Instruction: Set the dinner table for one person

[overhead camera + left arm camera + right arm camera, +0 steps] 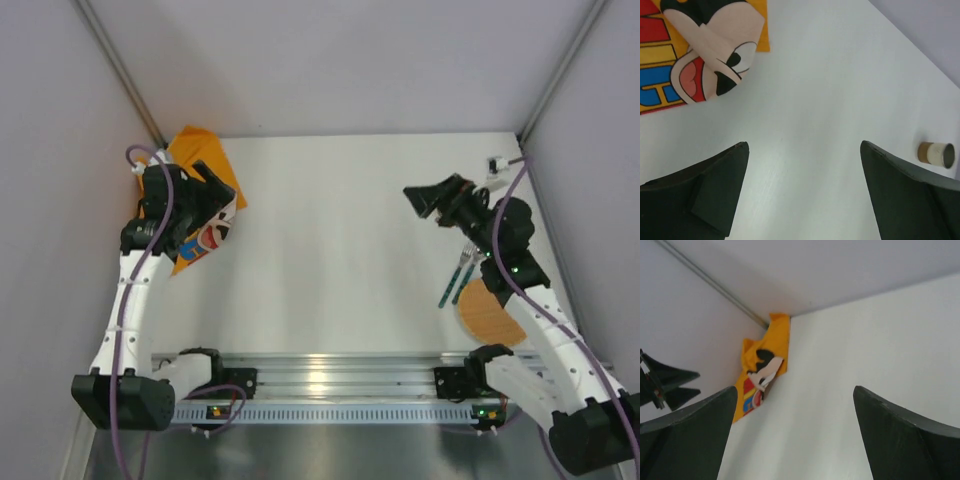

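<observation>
The orange mat (pixel 203 150) is crumpled up far from the robot's right gripper, so the left gripper should pull the mat to mid-table (pixel 310 235) before the right gripper spreads it out.
The white dinner table (pixel 340 230) fills the top view, with its ribbed aluminium rail (pixel 320 385) along the near edge. An orange Mickey Mouse mat (pixel 200 165) lies crumpled in the far left corner; it also shows in the left wrist view (pixel 700 55) and the right wrist view (pixel 765 365). My left gripper (pixel 222 203) is open and empty just above the mat's right edge (pixel 805 145). My right gripper (pixel 420 200) is open and empty above bare table at the right, facing left (pixel 795 390). Green-handled cutlery (pixel 455 280) and a brown plate (pixel 490 315) lie near the right arm.
A small cup stands upright at the far right corner, and shows in the left wrist view (pixel 936 154). Grey walls close the table on the left, far and right sides. The left gripper's fingers (pixel 665 385) show in the right wrist view.
</observation>
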Controlling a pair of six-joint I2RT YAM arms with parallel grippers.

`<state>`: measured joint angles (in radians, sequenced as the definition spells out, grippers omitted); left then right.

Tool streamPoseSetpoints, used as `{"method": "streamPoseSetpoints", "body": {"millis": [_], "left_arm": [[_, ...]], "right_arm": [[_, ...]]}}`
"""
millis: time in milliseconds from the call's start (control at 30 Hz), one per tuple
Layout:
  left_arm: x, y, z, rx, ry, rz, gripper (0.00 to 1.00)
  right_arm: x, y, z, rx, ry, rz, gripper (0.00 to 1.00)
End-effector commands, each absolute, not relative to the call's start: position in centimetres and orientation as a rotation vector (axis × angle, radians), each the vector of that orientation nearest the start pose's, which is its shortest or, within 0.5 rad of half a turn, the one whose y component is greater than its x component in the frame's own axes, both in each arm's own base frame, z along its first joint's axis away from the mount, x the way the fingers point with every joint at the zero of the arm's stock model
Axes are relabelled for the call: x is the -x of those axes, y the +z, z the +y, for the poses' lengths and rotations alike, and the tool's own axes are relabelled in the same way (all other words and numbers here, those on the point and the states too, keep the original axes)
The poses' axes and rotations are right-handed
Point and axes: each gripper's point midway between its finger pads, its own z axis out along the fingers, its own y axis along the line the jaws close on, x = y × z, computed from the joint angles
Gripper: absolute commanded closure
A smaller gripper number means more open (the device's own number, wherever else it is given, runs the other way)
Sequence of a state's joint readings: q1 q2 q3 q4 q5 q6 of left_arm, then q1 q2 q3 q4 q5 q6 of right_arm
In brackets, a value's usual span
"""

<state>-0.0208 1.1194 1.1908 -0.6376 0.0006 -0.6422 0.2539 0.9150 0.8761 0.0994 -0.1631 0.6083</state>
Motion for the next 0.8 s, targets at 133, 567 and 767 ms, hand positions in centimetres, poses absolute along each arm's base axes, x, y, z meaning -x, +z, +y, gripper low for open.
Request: {"method": "streamPoseSetpoints", "body": {"millis": [133, 567, 767], "left_arm": [[-32.5, 31.4, -10.5, 0.48, -0.957, 1.915, 0.01], [-43.0, 19.6, -4.1, 0.641, -0.129, 2.378, 0.02], [-49.7, 14.5, -3.4, 0.602, 0.076, 2.456, 0.02]], "right_arm": [[-25.0, 24.1, 18.0, -0.236, 1.093, 2.009, 0.0], [-22.7, 21.3, 15.0, -0.21, 0.83, 2.221, 0.0], [-23.2, 20.5, 14.4, -0.189, 0.745, 2.288, 0.0]]}}
